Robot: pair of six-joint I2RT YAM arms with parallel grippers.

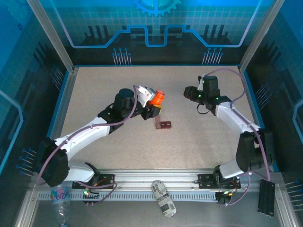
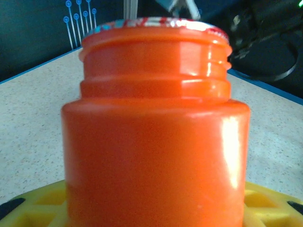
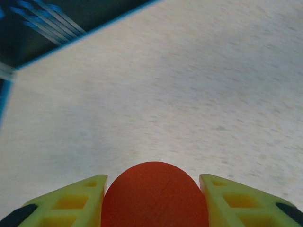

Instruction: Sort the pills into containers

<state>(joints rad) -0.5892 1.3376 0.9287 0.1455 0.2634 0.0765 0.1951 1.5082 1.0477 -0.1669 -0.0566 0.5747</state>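
Note:
The orange-red cap is off the bottle's neck and the tabletop below is clear, so my right gripper keeps lowering the cap until it rests there, then lets go.
My left gripper is shut on the bright orange bottle, held above the table left of centre. In the left wrist view the orange bottle stands between the yellow fingers; its threaded neck is bare and a foil rim covers the mouth. The dark red-brown box of containers lies on the table just below and right of the bottle. My right gripper hovers at the right, shut on a round orange-red cap between its yellow fingers. No pills are visible.
Blue walls and metal posts fence the beige table. On the front rail lie a labelled white bottle, a clear plastic bottle at the left and a black block at the right.

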